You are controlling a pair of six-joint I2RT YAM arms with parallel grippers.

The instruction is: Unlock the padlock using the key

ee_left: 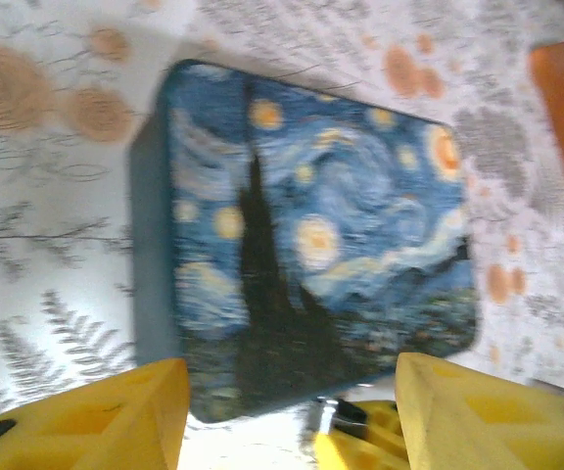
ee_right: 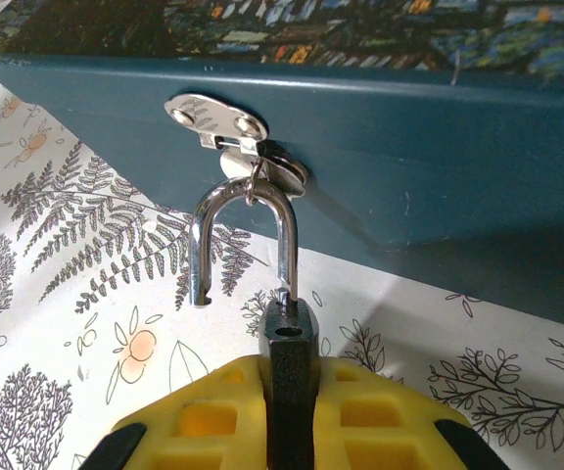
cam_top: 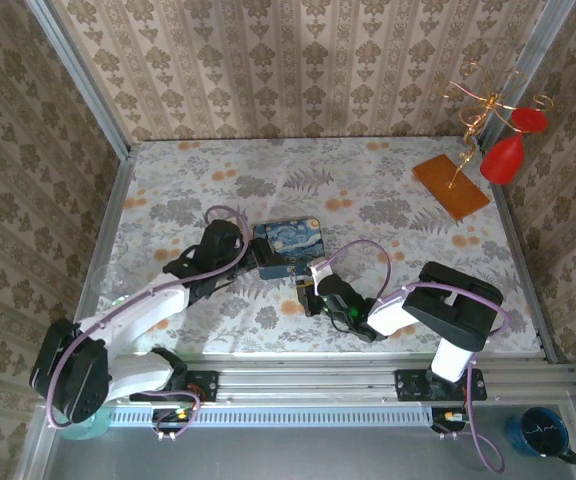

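Observation:
Next, I let go of the body with my right gripper and take it from another angle before unhooking it, because the shackle is open with its bow through the hasp.
The padlock has a small black body and a silvery shackle. My right gripper is shut on the body, yellow pads on both sides. The shackle stands open: one leg is out of the body and its bow hangs through the hasp on the blue starry-painting box. From above, my right gripper sits at the near side of the box. My left gripper is open over the box, with nothing between its fingers. The key is out of view.
An orange board with a gold wire stand and a red goblet is at the back right. A metal rail runs along the near edge. A dark mug sits beyond it at the lower right. Patterned walls enclose the table.

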